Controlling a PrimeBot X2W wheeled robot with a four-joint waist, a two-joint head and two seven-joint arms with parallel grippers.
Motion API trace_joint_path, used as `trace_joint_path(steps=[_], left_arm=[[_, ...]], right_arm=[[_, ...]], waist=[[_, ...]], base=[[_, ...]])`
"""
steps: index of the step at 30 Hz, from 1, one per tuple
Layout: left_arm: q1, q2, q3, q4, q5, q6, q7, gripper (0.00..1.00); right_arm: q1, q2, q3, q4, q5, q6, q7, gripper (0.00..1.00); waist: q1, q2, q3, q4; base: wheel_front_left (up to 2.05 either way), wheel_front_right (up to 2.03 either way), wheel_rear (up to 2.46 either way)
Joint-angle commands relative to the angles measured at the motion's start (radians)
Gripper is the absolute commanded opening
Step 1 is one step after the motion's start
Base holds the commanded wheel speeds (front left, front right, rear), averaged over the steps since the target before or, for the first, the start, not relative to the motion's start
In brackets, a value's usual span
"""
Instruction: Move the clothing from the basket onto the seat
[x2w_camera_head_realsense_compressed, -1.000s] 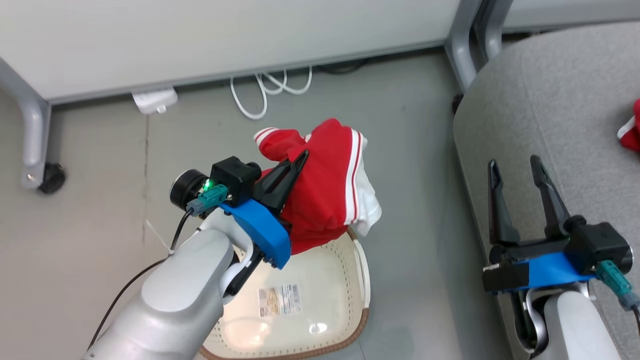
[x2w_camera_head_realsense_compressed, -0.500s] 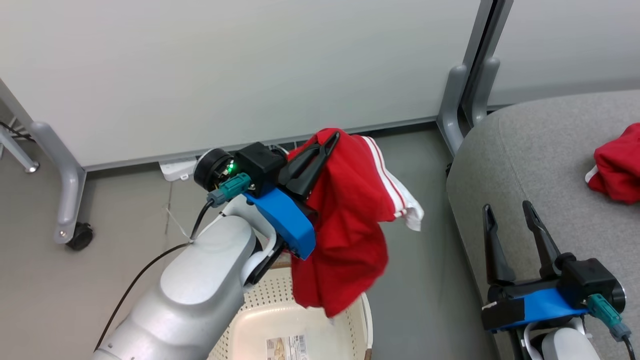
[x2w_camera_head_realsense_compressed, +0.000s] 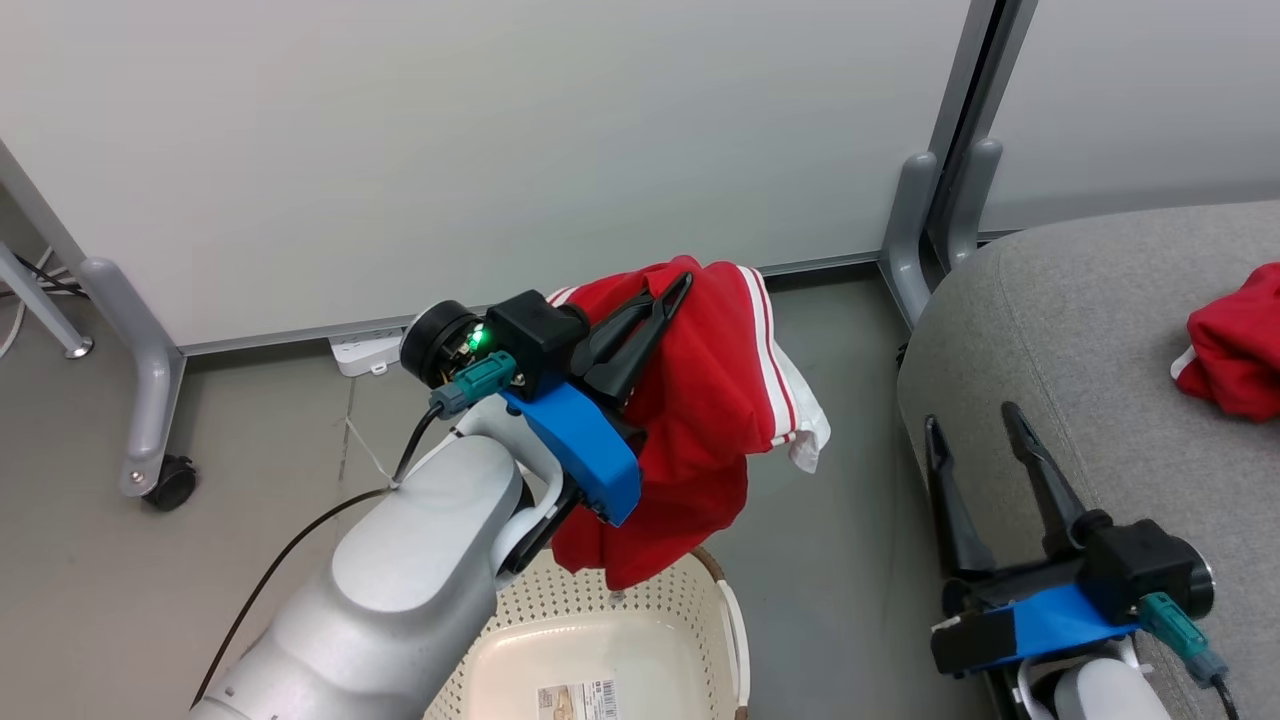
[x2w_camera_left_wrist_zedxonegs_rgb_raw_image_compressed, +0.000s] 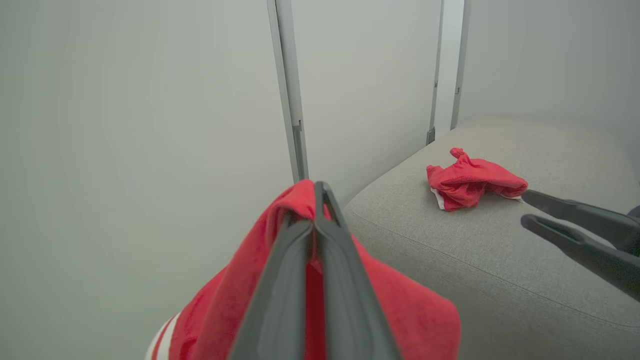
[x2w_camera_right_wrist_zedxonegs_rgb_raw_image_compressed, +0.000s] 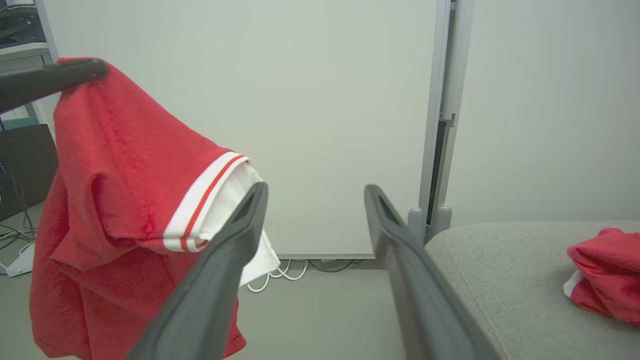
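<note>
White cloth sticks out of the red garment's striped trim (x2w_camera_head_realsense_compressed: 770, 348), so I expect the white cloth (x2w_camera_head_realsense_compressed: 807, 420) to drag along when I take the garment to the seat.
My left gripper (x2w_camera_head_realsense_compressed: 681, 286) is shut on a red garment with white striped trim (x2w_camera_head_realsense_compressed: 720, 400), which hangs from it above the far end of the cream perforated basket (x2w_camera_head_realsense_compressed: 722, 612). In the left wrist view the shut fingers (x2w_camera_left_wrist_zedxonegs_rgb_raw_image_compressed: 318, 186) pinch a fold of the red fabric (x2w_camera_left_wrist_zedxonegs_rgb_raw_image_compressed: 415, 315). The grey seat (x2w_camera_head_realsense_compressed: 1080, 330) lies to the right, with another crumpled red garment (x2w_camera_head_realsense_compressed: 1235, 350) on it. My right gripper (x2w_camera_head_realsense_compressed: 972, 418) is open and empty at the seat's near edge. From the right wrist, its open fingers (x2w_camera_right_wrist_zedxonegs_rgb_raw_image_compressed: 316, 189) frame the white panel and the floor between the hanging garment (x2w_camera_right_wrist_zedxonegs_rgb_raw_image_compressed: 115, 165) and the seat (x2w_camera_right_wrist_zedxonegs_rgb_raw_image_compressed: 500, 270).
White partition panels stand behind, on grey legs with a caster (x2w_camera_head_realsense_compressed: 170, 485) at the left and a grey post (x2w_camera_head_realsense_compressed: 925, 220) beside the seat. A white power strip (x2w_camera_head_realsense_compressed: 365, 350) lies on the grey floor by the wall. A label sticks to the basket's floor (x2w_camera_head_realsense_compressed: 575, 698).
The head camera has tilted up. My left gripper has lifted the red garment higher out of the basket and a little to the right. The right gripper stays open.
</note>
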Motion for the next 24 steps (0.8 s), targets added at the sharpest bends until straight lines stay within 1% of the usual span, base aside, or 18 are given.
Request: trace_joint_path(steps=[1,9,15,20,24], left_arm=[[-0.003,0.006,0.001,0.001,-0.003,0.003,-0.005,0.00],[-0.019,0.006,0.002,0.002,0.006,0.007,-0.005,0.00],[-0.033,-0.001,-0.001,0.001,0.010,0.006,-0.005,0.00],[-0.043,-0.010,-0.004,-0.006,0.017,0.004,-0.005,0.00],[-0.052,-0.018,-0.009,-0.012,0.019,0.003,-0.005,0.00]], right_arm=[[-0.012,-0.005,0.027,-0.007,0.001,-0.001,-0.001,1.00],[-0.082,-0.018,0.198,0.009,0.008,-0.001,-0.001,1.00],[-0.153,-0.017,0.317,0.053,0.013,-0.001,-0.001,1.00],[-0.241,-0.009,0.378,0.130,0.001,-0.001,-0.001,1.00],[-0.318,0.000,0.401,0.237,-0.030,-0.001,-0.001,1.00]], waist=[[0.0000,0.0000,0.005,0.000],[0.0000,0.0000,0.035,0.005],[0.0000,0.0000,0.053,0.014],[0.0000,0.0000,0.069,0.025],[0.0000,0.0000,0.081,0.037]], base=[[0.00,0.00,0.00],[0.00,0.00,0.00],[0.00,0.00,0.00],[0.00,0.00,0.00],[0.00,0.00,0.00]])
